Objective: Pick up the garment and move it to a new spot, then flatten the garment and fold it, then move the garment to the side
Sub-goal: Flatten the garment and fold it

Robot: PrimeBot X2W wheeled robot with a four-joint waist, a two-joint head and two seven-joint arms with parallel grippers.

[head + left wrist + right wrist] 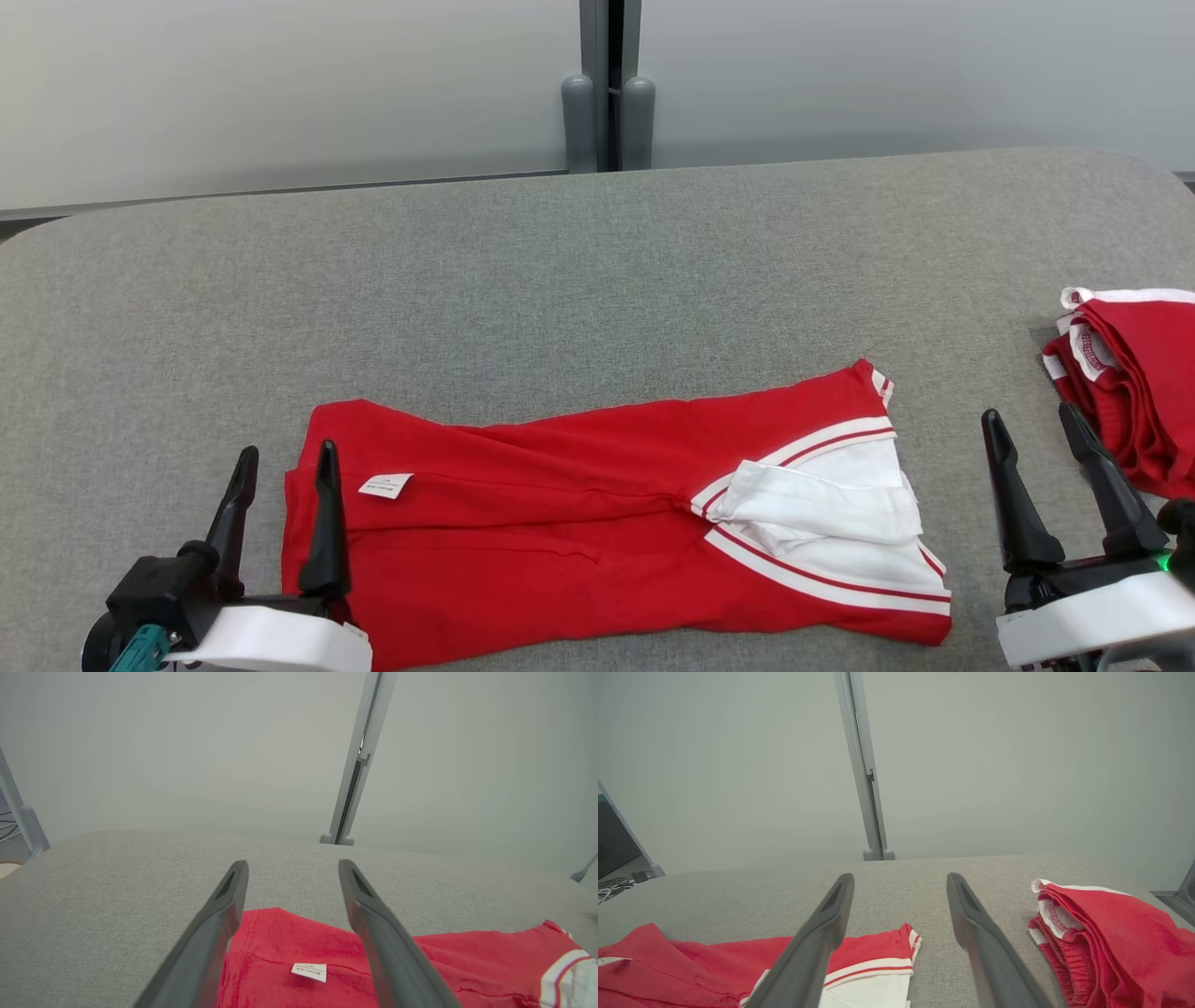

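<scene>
My gripper will bring out hidden lettering on the garment (pixel 627 504) when it folds the garment's white end over, because the garment's plain red side with the white label (pixel 386 485) faces up.
A red garment (pixel 560 523) with white striped trim lies folded lengthwise across the near part of the grey table (pixel 560 271), a small white label (pixel 385 485) near its left end. My left gripper (pixel 284 465) stands open over the garment's left end, one finger on each side of that edge, holding nothing. In the left wrist view the garment (pixel 322 956) and label (pixel 309 972) lie between and below the fingers (pixel 224 905). My right gripper (pixel 1034 420) is open just right of the garment's white end (pixel 878 980), over bare table.
A second red and white garment (pixel 1134 373), bunched and folded, lies at the table's right edge, close to my right gripper; it is at the right in the right wrist view (pixel 1106 938). A grey wall with a vertical post (pixel 607 84) stands behind the table.
</scene>
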